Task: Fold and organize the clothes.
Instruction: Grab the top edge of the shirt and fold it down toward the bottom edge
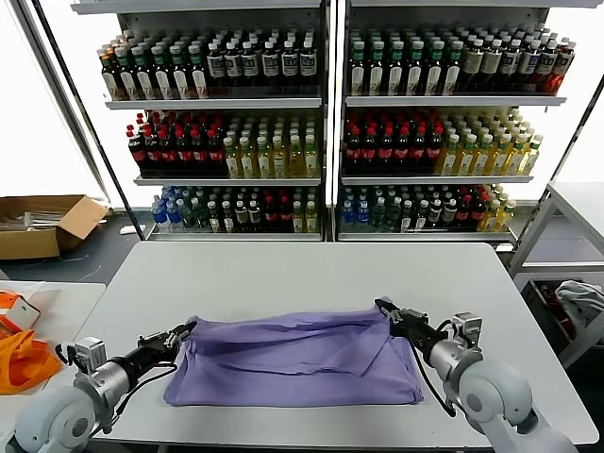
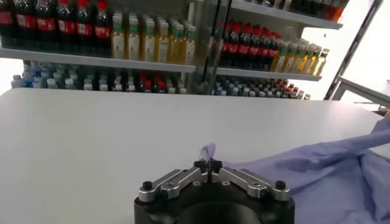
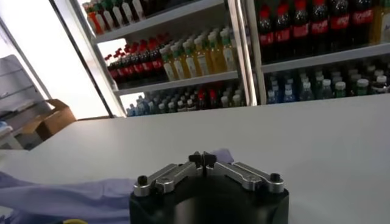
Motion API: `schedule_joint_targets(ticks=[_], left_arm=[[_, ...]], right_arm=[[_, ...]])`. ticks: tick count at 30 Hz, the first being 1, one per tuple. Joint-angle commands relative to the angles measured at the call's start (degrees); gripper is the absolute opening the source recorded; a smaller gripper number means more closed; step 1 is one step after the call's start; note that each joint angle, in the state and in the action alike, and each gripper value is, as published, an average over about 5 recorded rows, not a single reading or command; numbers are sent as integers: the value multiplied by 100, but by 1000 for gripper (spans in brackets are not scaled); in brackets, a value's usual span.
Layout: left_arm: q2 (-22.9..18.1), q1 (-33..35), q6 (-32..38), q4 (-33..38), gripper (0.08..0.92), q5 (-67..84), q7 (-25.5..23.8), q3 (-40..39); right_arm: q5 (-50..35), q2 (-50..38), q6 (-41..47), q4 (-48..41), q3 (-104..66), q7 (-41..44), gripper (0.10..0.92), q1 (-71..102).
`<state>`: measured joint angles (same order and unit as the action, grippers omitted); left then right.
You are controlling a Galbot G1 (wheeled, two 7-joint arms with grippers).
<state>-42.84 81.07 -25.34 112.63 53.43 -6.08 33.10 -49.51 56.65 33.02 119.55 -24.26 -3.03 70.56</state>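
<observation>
The T-shirt's far edge is stretched between both grippers along the folded band, so my right gripper should carry on lowering its corner and let go once it lies flat.
The lavender-purple T-shirt lies folded into a wide band across the near half of the grey table, plain side up. My left gripper is shut on the shirt's left end, a tuft of fabric sticking out between its fingertips. My right gripper is shut on the shirt's far right corner. Both hold their ends low over the table, with the cloth stretched between them.
Drink shelves stand behind the table. An orange fabric lies on a side table at the left, in front of a cardboard box. A grey-white cloth sits at the right by a white table frame.
</observation>
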Motion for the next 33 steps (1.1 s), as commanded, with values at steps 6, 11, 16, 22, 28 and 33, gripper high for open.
schedule_joint_targets(ticks=[6,11,16,22,28,33], left_arm=[[5,736,-413,598,94,98,184,457],[-82,1052,-657,674,94,-160,180,560],[-161,1072,-718,477,96,-444,155,559],[-181,1008,-718,538,121,-473,203,818],[-272,972,-255,721,279,-294,502,1285],[-905,1098,618,841,434,-832,956,819]], right_arm=[[-58,-49,5,1150,-953,52,106,1966],[127,-17,-26,1107,-985,110,106,2292],[448,71,-176,972,-845,57,108,2358],[612,40,-637,930,-962,187,222,2118],[850,35,-1879,549,-1426,551,395,1675],[1105,37,-3107,121,-1678,834,543,1660]])
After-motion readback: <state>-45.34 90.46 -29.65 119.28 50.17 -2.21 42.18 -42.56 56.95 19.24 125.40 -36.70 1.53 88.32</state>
